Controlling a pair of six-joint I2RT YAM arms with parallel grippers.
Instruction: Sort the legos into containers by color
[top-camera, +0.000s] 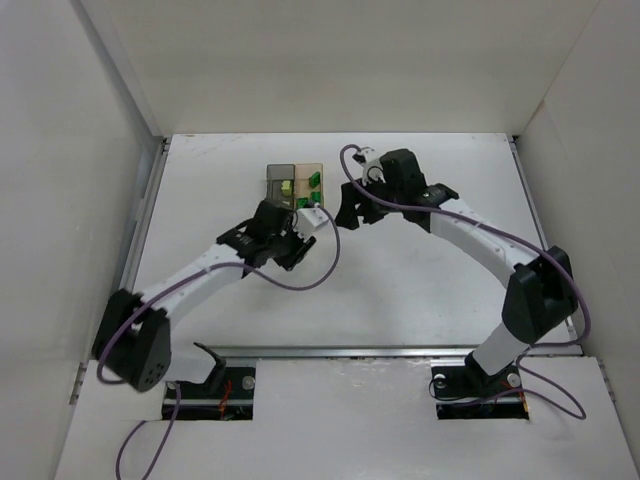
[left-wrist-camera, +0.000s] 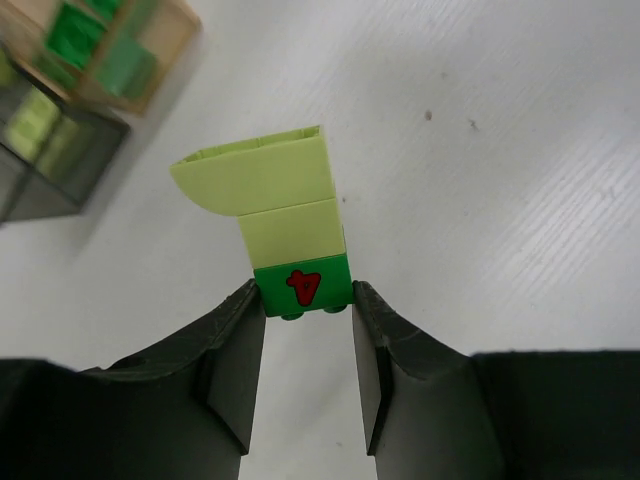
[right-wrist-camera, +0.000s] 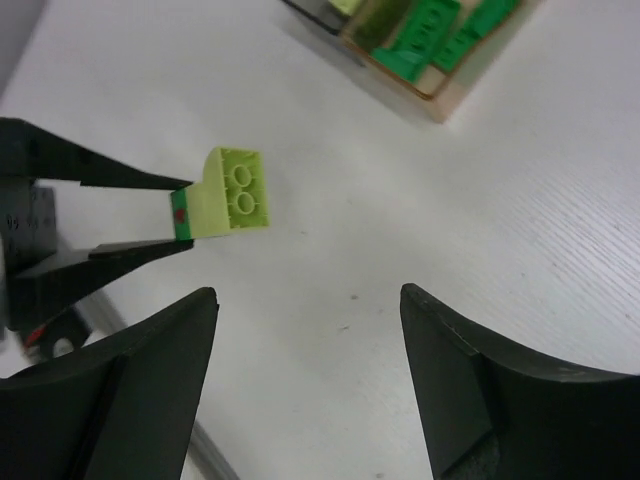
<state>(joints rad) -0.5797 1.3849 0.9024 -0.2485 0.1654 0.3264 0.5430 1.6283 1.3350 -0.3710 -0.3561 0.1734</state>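
Note:
The dark green brick (left-wrist-camera: 303, 287) in my left gripper is attached to pale yellow-green bricks. My right gripper should take hold of the pale end (left-wrist-camera: 262, 175) and pull it off before sorting.
My left gripper (left-wrist-camera: 305, 300) is shut on the dark green bottom brick (left-wrist-camera: 303, 285), marked in red, of a small lego stack. Two pale yellow-green bricks (left-wrist-camera: 280, 190) sit joined above it, held well above the table. The stack also shows in the right wrist view (right-wrist-camera: 232, 195), between the left fingers (right-wrist-camera: 100, 180). My right gripper (right-wrist-camera: 308, 300) is open and empty, a short way from the stack. The joined containers (top-camera: 295, 183) stand just beyond both grippers. The amber box (right-wrist-camera: 440, 75) holds dark green bricks. The smoky grey box (left-wrist-camera: 50, 150) holds pale ones.
White walls enclose the table on the left, back and right. Purple cables loop off both wrists; the left one hangs near the left gripper (top-camera: 300, 235). The right gripper (top-camera: 350, 210) is close beside it.

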